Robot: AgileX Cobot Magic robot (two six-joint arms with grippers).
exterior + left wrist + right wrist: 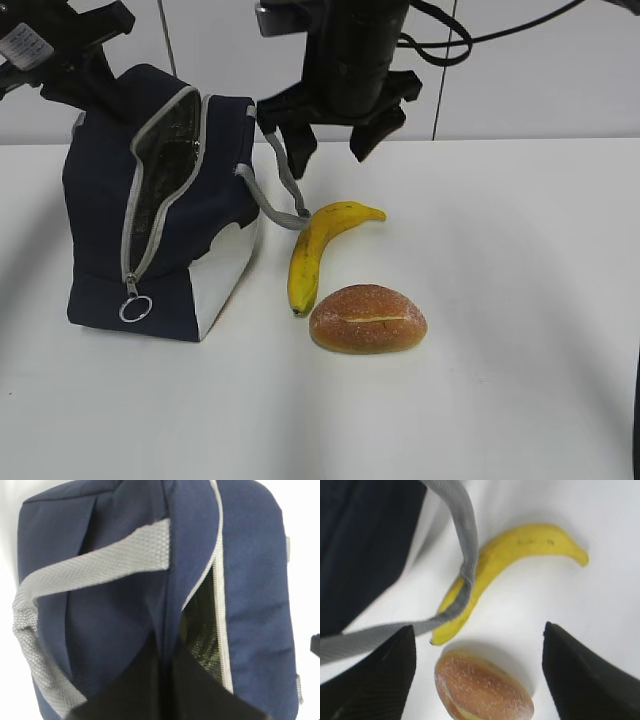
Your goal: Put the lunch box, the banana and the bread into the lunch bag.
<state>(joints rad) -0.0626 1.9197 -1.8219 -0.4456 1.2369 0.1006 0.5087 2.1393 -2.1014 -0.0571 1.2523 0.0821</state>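
My gripper will lift the banana (316, 252), and it will slip free and leave the grey strap handle (292, 219) hanging, because that strap handle only droops across the banana's edge.
The navy lunch bag (100, 200) stands at the left with its zipper open and the dark lining showing. My left gripper (85, 75) is at its top rear, shut on a fold of the bag's fabric (167, 645). The banana (315, 250) lies just right of the bag, and the bread (368, 318) sits in front of it. My right gripper (332, 148) hangs open above the banana's far end, holding nothing. In the right wrist view the bread (482, 692) lies below, between the spread fingers, and the banana (520, 545) lies beyond. The lunch bag is in view.
A grey strap handle (285, 180) droops from the bag onto the banana's upper end, and it crosses the banana in the right wrist view (465, 540). The zipper's ring pull (135, 308) hangs low on the bag's front. White table (500, 300) spreads to the right.
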